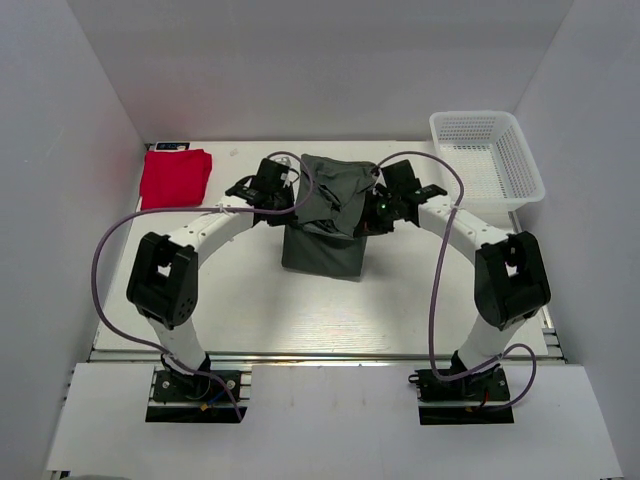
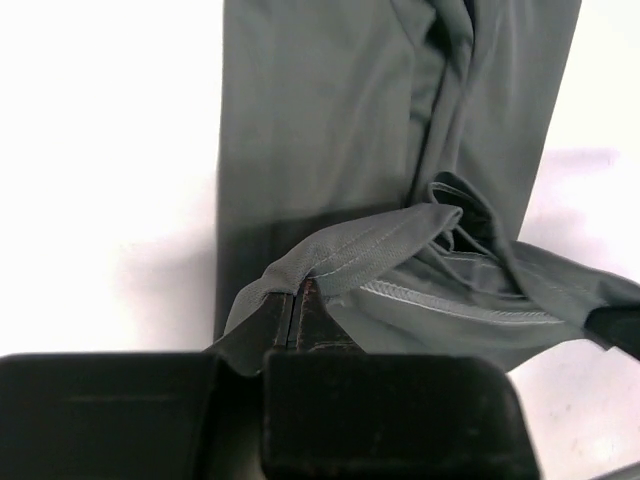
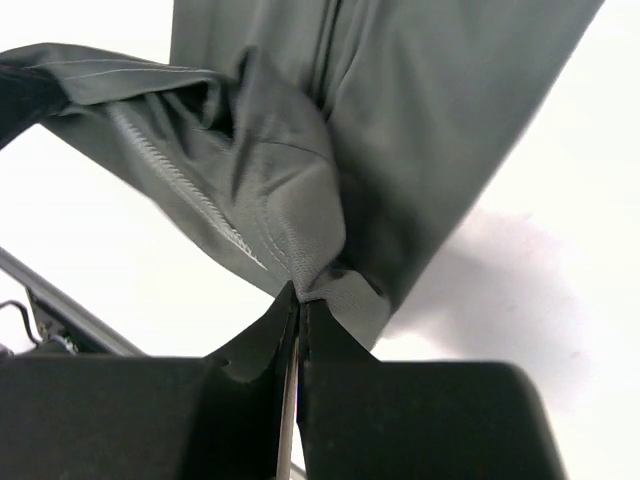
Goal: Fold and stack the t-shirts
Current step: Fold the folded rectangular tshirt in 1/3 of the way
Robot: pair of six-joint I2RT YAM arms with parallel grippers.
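My left gripper goes on carrying the grey-green t-shirt's hem [image 1: 326, 231], which spans the t-shirt's width between my grippers, over the t-shirt's far part [image 1: 322, 196] until it lies flat.
The dark grey-green t-shirt [image 1: 325, 215] hangs lifted between both arms at the middle of the table, its lower part still lying on the surface. My left gripper [image 1: 283, 203] is shut on the shirt's stitched hem [image 2: 340, 250] at its left side. My right gripper [image 1: 372, 212] is shut on a bunched hem corner [image 3: 300, 250] at the right side. Each wrist view shows the cloth [image 2: 320, 110] pinched right at the fingertips and draping away below. The red t-shirt [image 1: 176, 177] lies folded at the far left corner of the table.
A white mesh basket [image 1: 486, 156] stands at the far right of the table. A small dark object [image 1: 168, 146] lies just behind the red shirt. White walls enclose the table on three sides.
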